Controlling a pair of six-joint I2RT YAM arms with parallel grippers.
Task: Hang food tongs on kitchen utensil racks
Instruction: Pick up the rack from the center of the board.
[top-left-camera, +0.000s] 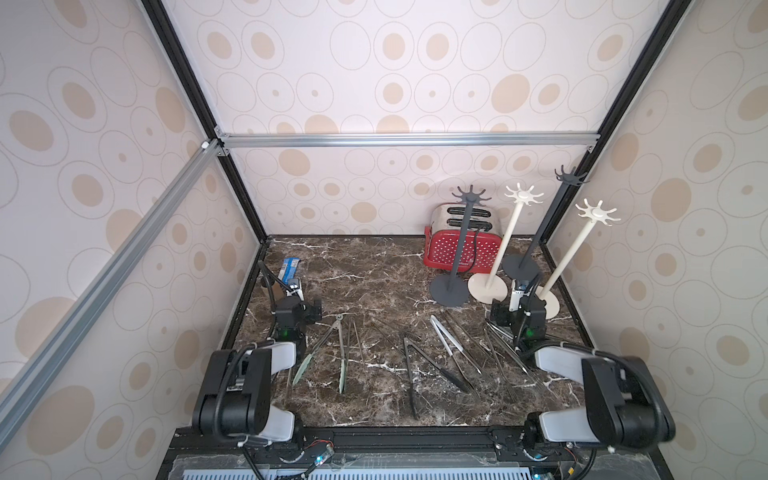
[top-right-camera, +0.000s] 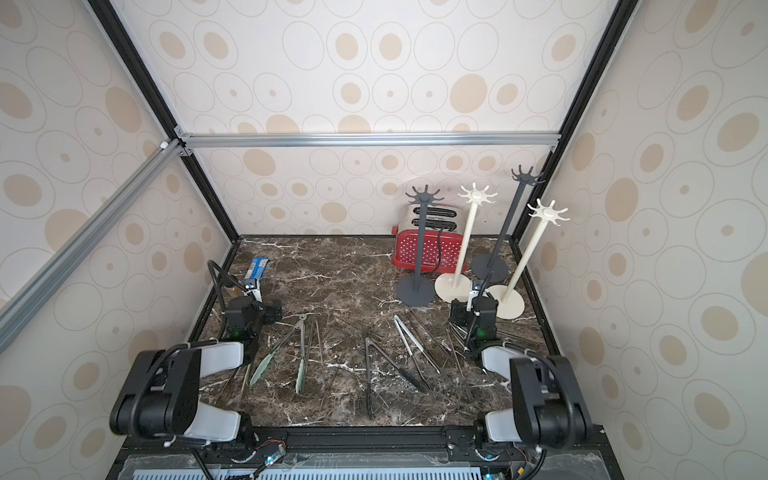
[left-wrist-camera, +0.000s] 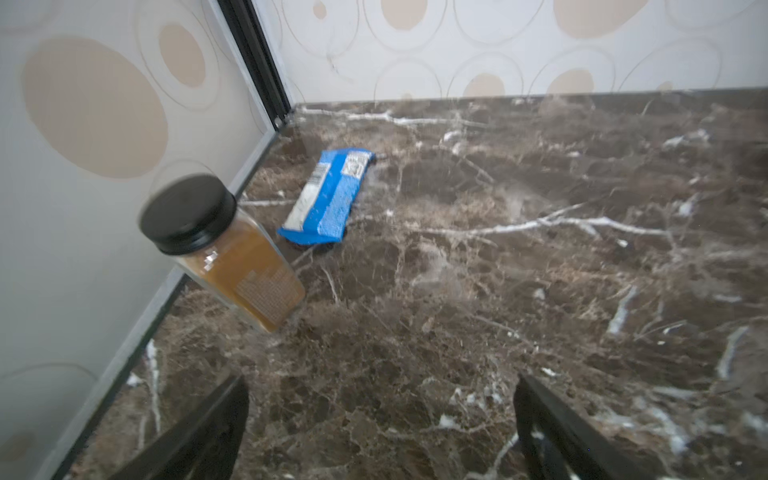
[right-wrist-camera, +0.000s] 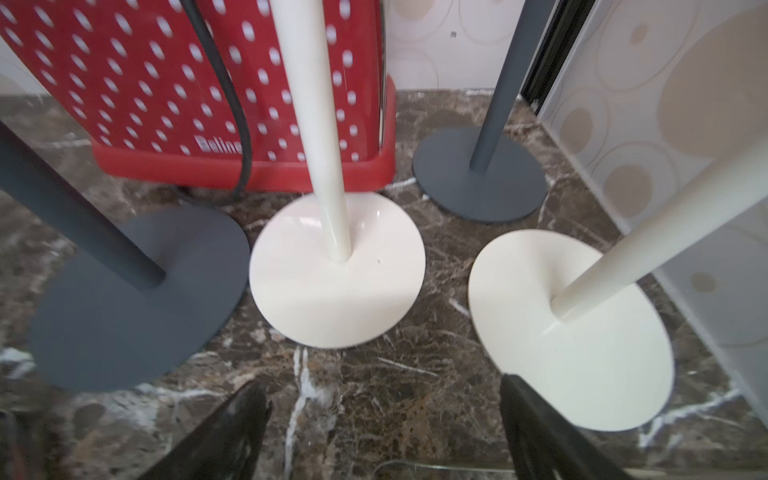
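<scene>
Next, my right gripper brings the dark grey rack (top-left-camera: 459, 252) by the toaster over to my left gripper first, because all the racks (top-left-camera: 487, 288) are far from my left gripper.
Several food tongs lie scattered on the marble table in both top views: a green-tipped pair (top-left-camera: 332, 349), a black pair (top-left-camera: 415, 365), a white-and-steel pair (top-left-camera: 451, 340), and steel ones (top-left-camera: 500, 349) partly hidden under my right arm. The four kitchen utensil racks stand at the back right: dark grey (top-left-camera: 462, 245), cream (top-left-camera: 505, 245), dark grey (top-left-camera: 544, 224), cream (top-left-camera: 569, 253). No tongs hang on them. My right gripper (right-wrist-camera: 382, 381) is open and empty, low over the table just before the cream bases (right-wrist-camera: 336, 270) (right-wrist-camera: 573, 332). My left gripper (left-wrist-camera: 380, 378) is open and empty over bare marble at the left.
A red dotted toaster (top-left-camera: 444, 249) with a black cord stands behind the racks. A blue packet (left-wrist-camera: 328, 199) and a brown spice jar (left-wrist-camera: 224, 253) sit in the back left corner by the wall. Patterned walls enclose the table on three sides.
</scene>
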